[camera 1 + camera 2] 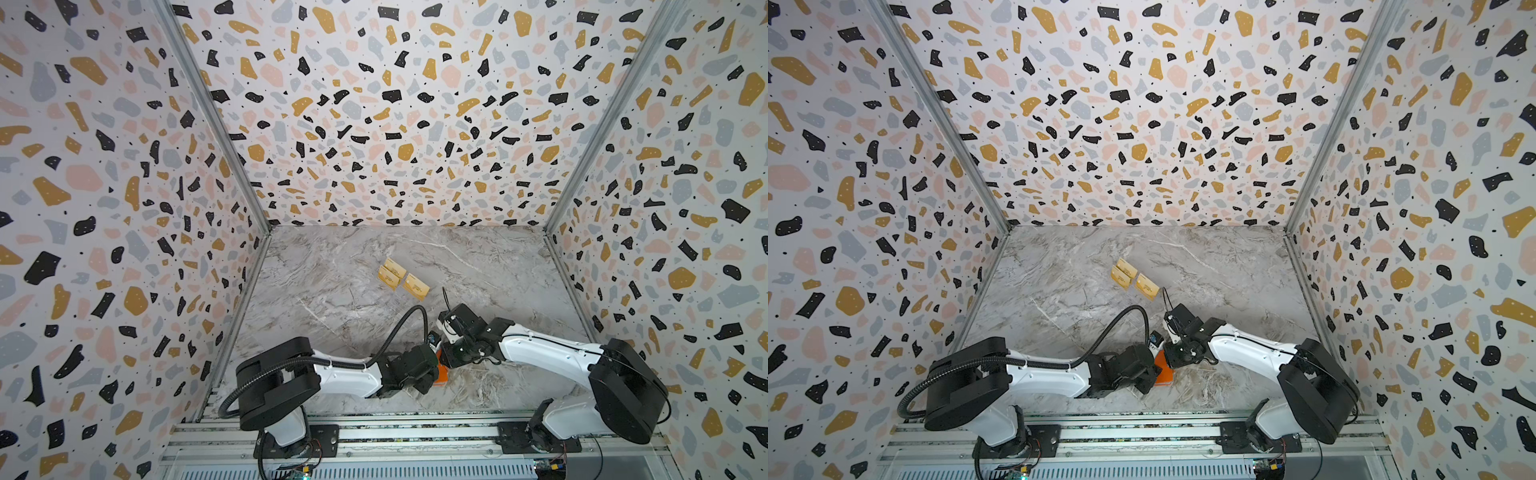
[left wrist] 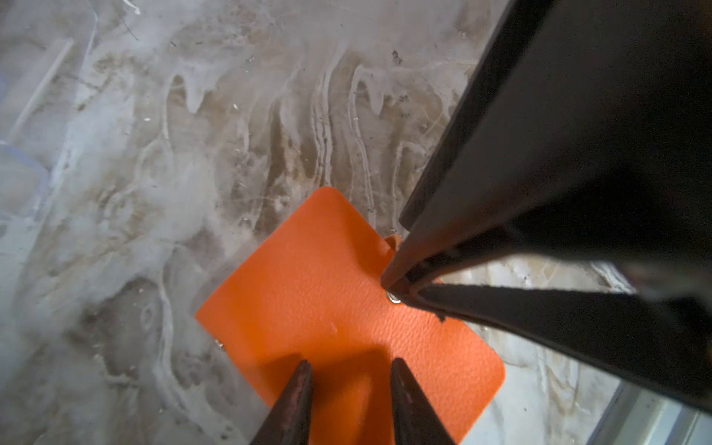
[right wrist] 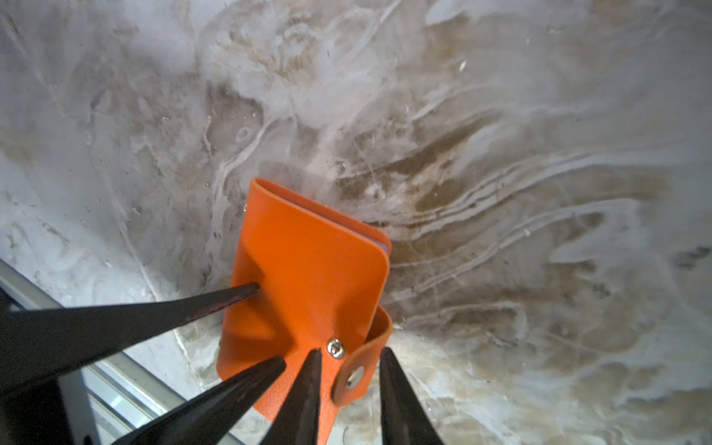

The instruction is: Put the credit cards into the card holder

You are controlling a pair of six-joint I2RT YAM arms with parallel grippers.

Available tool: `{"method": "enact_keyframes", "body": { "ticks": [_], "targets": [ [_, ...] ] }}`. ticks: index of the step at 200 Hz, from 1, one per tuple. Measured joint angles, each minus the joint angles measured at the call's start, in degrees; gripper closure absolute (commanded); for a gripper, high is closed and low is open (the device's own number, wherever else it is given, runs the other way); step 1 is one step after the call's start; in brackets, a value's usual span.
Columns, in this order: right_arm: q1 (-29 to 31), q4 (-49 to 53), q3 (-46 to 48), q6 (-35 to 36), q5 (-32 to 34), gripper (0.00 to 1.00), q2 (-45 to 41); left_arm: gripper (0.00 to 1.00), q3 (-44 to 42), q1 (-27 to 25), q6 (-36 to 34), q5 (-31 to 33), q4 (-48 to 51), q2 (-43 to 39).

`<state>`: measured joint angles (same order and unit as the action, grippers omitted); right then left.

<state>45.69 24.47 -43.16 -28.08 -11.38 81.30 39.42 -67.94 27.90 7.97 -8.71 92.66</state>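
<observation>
I should use my right gripper to fold the strap tab point(image 3: 360, 378), which stands up beside the metal stud, over the stud point(image 3: 335, 348) while my left gripper presses the cover.
The orange card holder point(image 2: 331, 293) lies folded on the marble table near the front edge, mostly hidden under both wrists in both top views point(image 1: 442, 376) point(image 1: 1163, 374). My left gripper point(image 2: 350, 364) is open, and its two fingertips point(image 3: 252, 289) press on the cover and dent it. My right gripper point(image 3: 350, 351) is open too. The unsnapped strap tab point(image 3: 356, 375) sits between its fingers, beside the metal stud point(image 3: 336, 348). Three gold credit cards point(image 1: 394, 270) point(image 1: 1144, 286) lie flat farther back on the table, away from both grippers.
The aluminium rail point(image 1: 374, 432) runs along the table's front edge, just in front of the holder. A clear plastic piece point(image 2: 23, 169) shows at the edge of the left wrist view. Patterned walls point(image 1: 124, 208) close in the left, right and back sides.
</observation>
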Motion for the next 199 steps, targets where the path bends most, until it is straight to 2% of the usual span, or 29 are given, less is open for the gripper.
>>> {"method": "enact_keyframes", "body": {
  "ticks": [59, 119, 199],
  "targets": [
    [0.1, 1.0, 0.0, -0.5, 0.6, 0.92, 0.4, 0.64, 0.0, 0.0, 0.0, 0.0, 0.0, 0.0],
    [-0.5, 1.0, 0.0, -1.0, 0.0, 0.86, 0.4, 0.64, 0.5, -0.1, 0.0, 0.1, 0.2, 0.4],
    [-1.2, 1.8, -0.2, -1.3, -0.4, 0.93, 0.3, 0.64, 0.7, -0.2, 0.0, 0.1, 0.5, 0.5]
  ]
}}
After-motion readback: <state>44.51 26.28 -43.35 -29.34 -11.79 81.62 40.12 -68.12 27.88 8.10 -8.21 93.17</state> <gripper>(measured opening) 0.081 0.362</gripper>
